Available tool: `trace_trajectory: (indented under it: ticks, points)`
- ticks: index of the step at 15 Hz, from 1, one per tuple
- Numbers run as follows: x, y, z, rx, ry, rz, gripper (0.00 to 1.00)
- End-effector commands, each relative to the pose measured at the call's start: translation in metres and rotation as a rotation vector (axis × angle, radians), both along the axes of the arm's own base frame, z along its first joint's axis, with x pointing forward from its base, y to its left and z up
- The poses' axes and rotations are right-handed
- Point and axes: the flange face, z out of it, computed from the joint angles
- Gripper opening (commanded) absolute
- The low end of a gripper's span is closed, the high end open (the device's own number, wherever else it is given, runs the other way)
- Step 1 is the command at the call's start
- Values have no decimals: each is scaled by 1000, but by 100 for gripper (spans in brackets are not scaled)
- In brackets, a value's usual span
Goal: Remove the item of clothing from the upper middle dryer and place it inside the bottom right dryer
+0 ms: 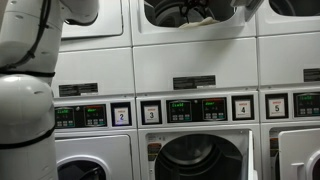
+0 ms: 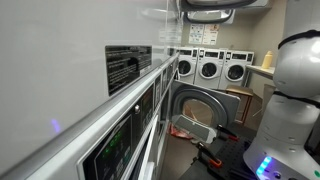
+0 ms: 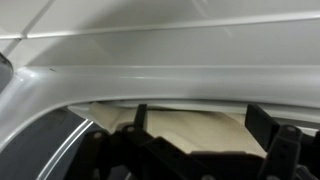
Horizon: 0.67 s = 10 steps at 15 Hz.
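My gripper should carry on going in until the clothing (image 1: 198, 23) fills the gap, because the beige clothing (image 3: 198, 127) is in line with my open fingers below the dryer's rim.
In the wrist view my gripper (image 3: 200, 135) is open, with its two black fingers wide apart. A beige piece of clothing (image 3: 205, 128) lies between and beyond them, under the grey rim of a dryer opening (image 3: 150, 80). In an exterior view the dark gripper (image 1: 195, 15) is at the mouth of the upper middle dryer (image 1: 190, 12), at the top edge of the picture. The lower row of dryers shows below, one with a dark open drum (image 1: 200, 160) and another at the right edge (image 1: 300, 160). I cannot tell whether the fingers touch the cloth.
My white arm (image 1: 25, 110) fills the left of an exterior view and stands at the right in the other (image 2: 295, 80). An open dryer door (image 2: 205, 105) sticks out from the lower row. Control panels with numbered labels (image 1: 242, 108) run between the rows. More machines (image 2: 210, 68) line the far wall.
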Motion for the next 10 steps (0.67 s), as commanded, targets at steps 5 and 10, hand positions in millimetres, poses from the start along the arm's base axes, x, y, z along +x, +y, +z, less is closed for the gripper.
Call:
trace_trajectory:
  ticks: [5, 10]
  points:
    - [30, 2, 4, 63, -129, 110, 100]
    - [52, -5, -17, 141, -138, 147, 100]
